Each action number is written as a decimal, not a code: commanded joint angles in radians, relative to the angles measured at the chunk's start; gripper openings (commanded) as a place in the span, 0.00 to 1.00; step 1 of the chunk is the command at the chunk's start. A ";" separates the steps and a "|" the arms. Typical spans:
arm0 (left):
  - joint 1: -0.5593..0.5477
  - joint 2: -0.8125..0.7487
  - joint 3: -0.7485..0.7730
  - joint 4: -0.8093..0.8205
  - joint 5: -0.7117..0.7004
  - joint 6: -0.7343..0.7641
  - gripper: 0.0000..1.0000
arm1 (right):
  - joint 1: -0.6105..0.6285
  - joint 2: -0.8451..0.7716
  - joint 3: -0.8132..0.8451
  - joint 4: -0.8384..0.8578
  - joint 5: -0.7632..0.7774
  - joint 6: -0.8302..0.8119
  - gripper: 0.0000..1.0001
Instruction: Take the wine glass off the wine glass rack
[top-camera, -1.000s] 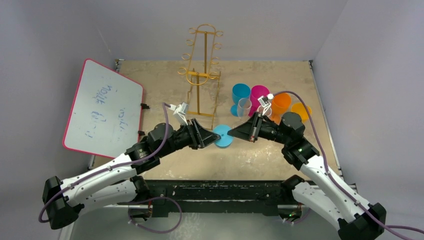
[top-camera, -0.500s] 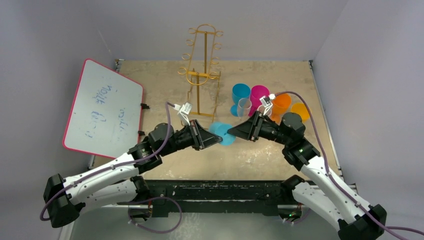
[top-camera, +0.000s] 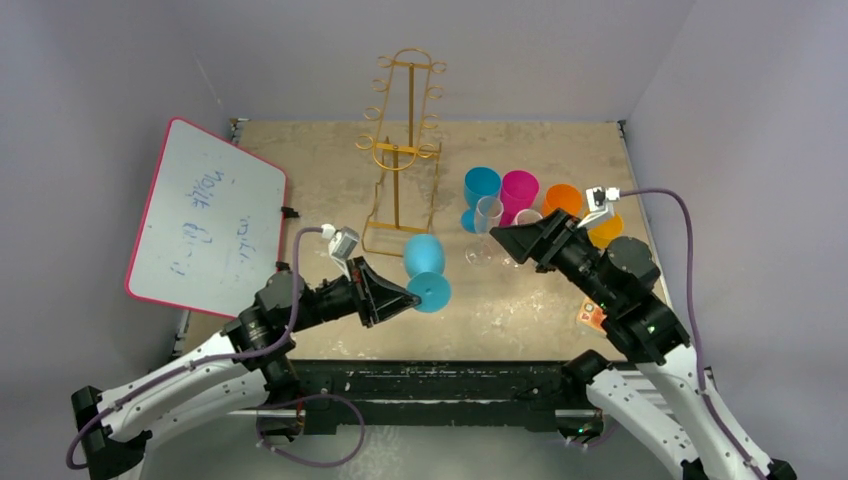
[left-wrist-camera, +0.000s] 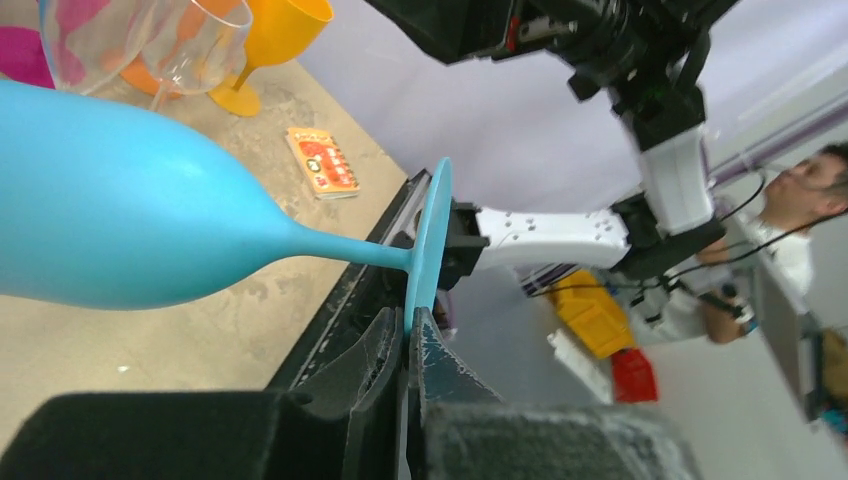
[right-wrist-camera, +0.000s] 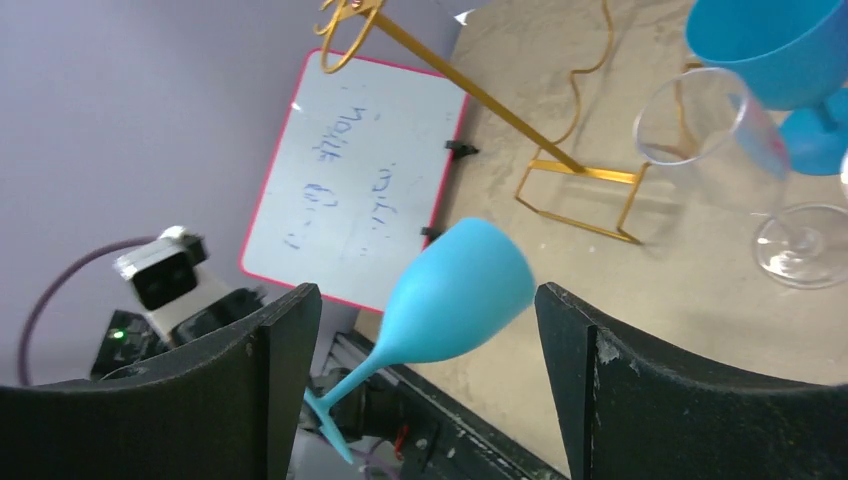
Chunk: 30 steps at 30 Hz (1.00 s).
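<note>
Next, I take the glass's rim (top-camera: 424, 238) with my right gripper before my left gripper opens, because my left gripper is pinching the light blue wine glass's foot (top-camera: 432, 291) and the foot must be free for the glass to stand.
A light blue wine glass (top-camera: 424, 262) is held in the air by its round foot (left-wrist-camera: 429, 238), and my left gripper (top-camera: 412, 296) is shut on that foot. In the left wrist view the gripper (left-wrist-camera: 411, 320) pinches the foot's edge, with the bowl (left-wrist-camera: 100, 230) out to the left. My right gripper (top-camera: 498, 236) is open and apart from the glass, to its right. From the right wrist the glass (right-wrist-camera: 460, 290) shows beyond the wide fingers (right-wrist-camera: 285, 380). The gold wine glass rack (top-camera: 402, 150) stands behind with bare hooks.
A cluster of glasses stands right of the rack: blue (top-camera: 481, 187), magenta (top-camera: 519, 190), orange (top-camera: 562, 200) and clear (top-camera: 488, 215). A whiteboard (top-camera: 205, 220) leans at the left. A small card (top-camera: 591, 316) lies near the right arm.
The right gripper opened, let go of the blue glass and drew back to the right. The left gripper shut on the foot and pulled the glass nearer and left, its bowl swinging up.
</note>
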 joint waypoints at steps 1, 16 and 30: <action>-0.002 -0.034 0.010 -0.067 0.088 0.252 0.00 | 0.001 0.051 0.068 -0.109 0.074 -0.112 0.82; -0.002 -0.068 0.123 -0.227 0.284 0.676 0.00 | -0.019 0.317 0.307 -0.167 -0.041 -0.259 0.90; -0.001 -0.008 0.237 -0.486 0.344 0.967 0.00 | -0.057 0.443 0.347 -0.044 -0.520 -0.394 0.93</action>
